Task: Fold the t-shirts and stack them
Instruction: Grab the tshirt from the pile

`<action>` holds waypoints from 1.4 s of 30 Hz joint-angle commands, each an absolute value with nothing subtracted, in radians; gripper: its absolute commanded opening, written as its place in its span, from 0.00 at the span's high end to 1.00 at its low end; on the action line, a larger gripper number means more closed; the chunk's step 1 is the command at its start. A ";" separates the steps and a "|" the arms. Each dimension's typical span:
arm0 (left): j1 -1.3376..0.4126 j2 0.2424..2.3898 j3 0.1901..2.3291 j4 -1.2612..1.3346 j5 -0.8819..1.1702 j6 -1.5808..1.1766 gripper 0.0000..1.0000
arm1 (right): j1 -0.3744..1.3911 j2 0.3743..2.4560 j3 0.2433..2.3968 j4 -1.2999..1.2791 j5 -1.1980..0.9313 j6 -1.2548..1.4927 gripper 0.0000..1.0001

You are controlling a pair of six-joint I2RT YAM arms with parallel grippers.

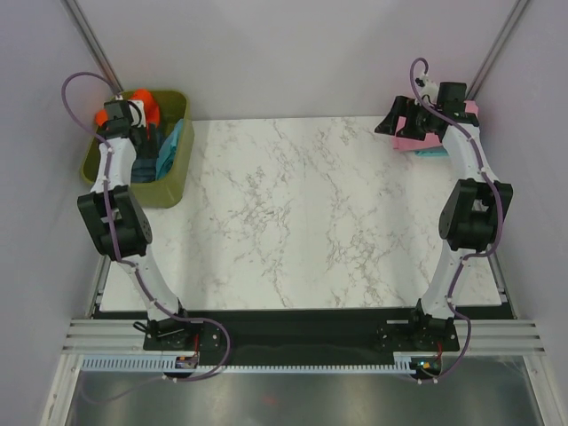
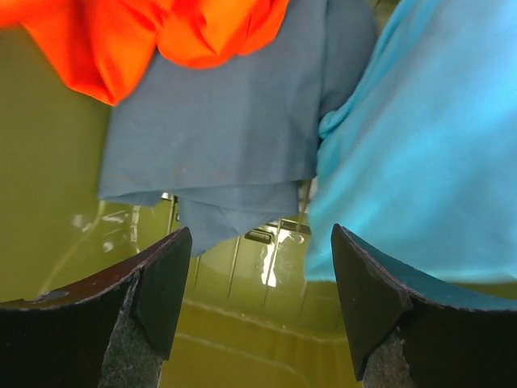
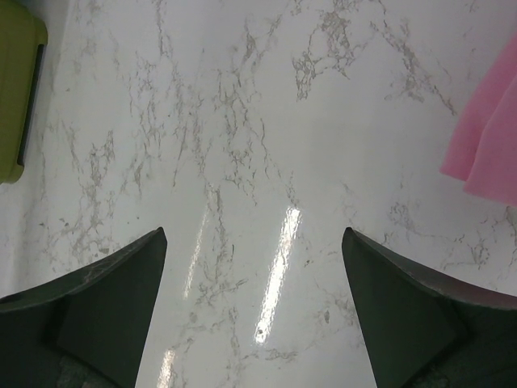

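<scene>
My left gripper should move onto the slate t-shirt's cloth (image 2: 234,145) and pinch there, since its fingers hang over the bottom of the bin (image 2: 262,279) beside the t-shirt's edge.
The olive-green bin (image 1: 177,182) at the back left holds an orange-red t-shirt (image 1: 149,105), a slate blue-grey t-shirt (image 1: 144,167) and a teal t-shirt (image 1: 170,149). My left gripper (image 1: 138,124) is inside the bin, open and empty. In the left wrist view the left gripper (image 2: 260,234) hangs just below the slate t-shirt (image 2: 226,121), with the orange-red t-shirt (image 2: 161,32) at the top and the teal t-shirt (image 2: 420,153) to the right. My right gripper (image 1: 399,120) is open and empty at the back right, beside a pink t-shirt (image 1: 415,140) lying on a teal one (image 1: 433,153).
The white marble table (image 1: 302,213) spreads between the arms. In the right wrist view the right gripper (image 3: 254,234) is above bare marble (image 3: 266,121), with the pink t-shirt's edge (image 3: 489,137) at the right and a bin corner (image 3: 16,89) at the far left.
</scene>
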State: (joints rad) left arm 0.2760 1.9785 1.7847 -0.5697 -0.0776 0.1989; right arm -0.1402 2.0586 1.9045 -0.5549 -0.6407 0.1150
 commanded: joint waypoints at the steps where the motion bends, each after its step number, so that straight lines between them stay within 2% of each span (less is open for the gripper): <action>1: 0.298 2.032 1.832 -0.529 -0.120 0.242 0.21 | -0.137 2.069 1.899 -0.545 -0.669 0.081 0.02; 4: 0.305 2.100 1.867 -0.509 -0.143 0.268 0.22 | -0.138 2.085 1.894 -0.546 -0.670 0.078 0.02; 9: 0.308 2.190 1.896 -0.486 -0.198 0.317 0.36 | -0.138 2.102 1.891 -0.564 -0.672 0.054 0.02; 10: 0.310 2.195 1.896 -0.483 -0.210 0.321 0.51 | -0.137 2.103 1.891 -0.566 -0.670 0.049 0.02; 12: 0.311 2.203 1.898 -0.471 -0.224 0.321 0.62 | -0.137 2.114 1.893 -0.566 -0.664 0.045 0.02; 16: 0.307 2.220 1.902 -0.468 -0.227 0.324 0.64 | -0.121 2.141 1.917 -0.565 -0.653 0.037 0.02; 18: 0.310 2.224 1.907 -0.468 -0.226 0.328 0.71 | -0.103 2.155 1.933 -0.566 -0.647 0.029 0.02; 19: 0.311 2.223 1.907 -0.466 -0.224 0.330 0.72 | -0.098 2.158 1.945 -0.565 -0.647 0.026 0.02; 22: 0.310 2.221 1.913 -0.463 -0.229 0.330 0.69 | -0.078 2.169 1.962 -0.568 -0.643 0.021 0.02; 23: 0.310 2.224 1.913 -0.459 -0.238 0.331 0.49 | -0.072 2.172 1.965 -0.566 -0.641 0.020 0.02; 25: 0.308 2.233 1.916 -0.434 -0.270 0.339 0.31 | -0.068 2.177 1.968 -0.565 -0.641 0.020 0.02; 28: 0.310 2.269 1.930 -0.405 -0.284 0.376 0.23 | -0.066 2.180 1.965 -0.565 -0.640 0.015 0.02; 30: 0.310 2.305 1.953 -0.402 -0.288 0.393 0.25 | -0.064 2.181 1.962 -0.568 -0.640 0.017 0.02; 33: 0.310 2.327 1.968 -0.402 -0.276 0.405 0.37 | -0.063 2.180 1.960 -0.575 -0.634 0.011 0.02; 34: 0.310 2.333 1.971 -0.400 -0.270 0.406 0.46 | -0.064 2.178 1.959 -0.575 -0.630 0.008 0.02; 36: 0.310 2.333 1.976 -0.400 -0.272 0.400 0.58 | -0.064 2.180 1.959 -0.575 -0.626 0.006 0.02; 37: 0.311 2.329 1.976 -0.400 -0.276 0.399 0.73 | -0.064 2.180 1.959 -0.577 -0.626 0.006 0.02; 38: 0.310 2.324 1.974 -0.402 -0.278 0.391 0.78 | -0.061 2.180 1.959 -0.577 -0.623 0.008 0.02; 42: 0.310 2.286 1.960 -0.403 -0.308 0.359 0.88 | -0.054 2.181 1.965 -0.575 -0.623 0.008 0.02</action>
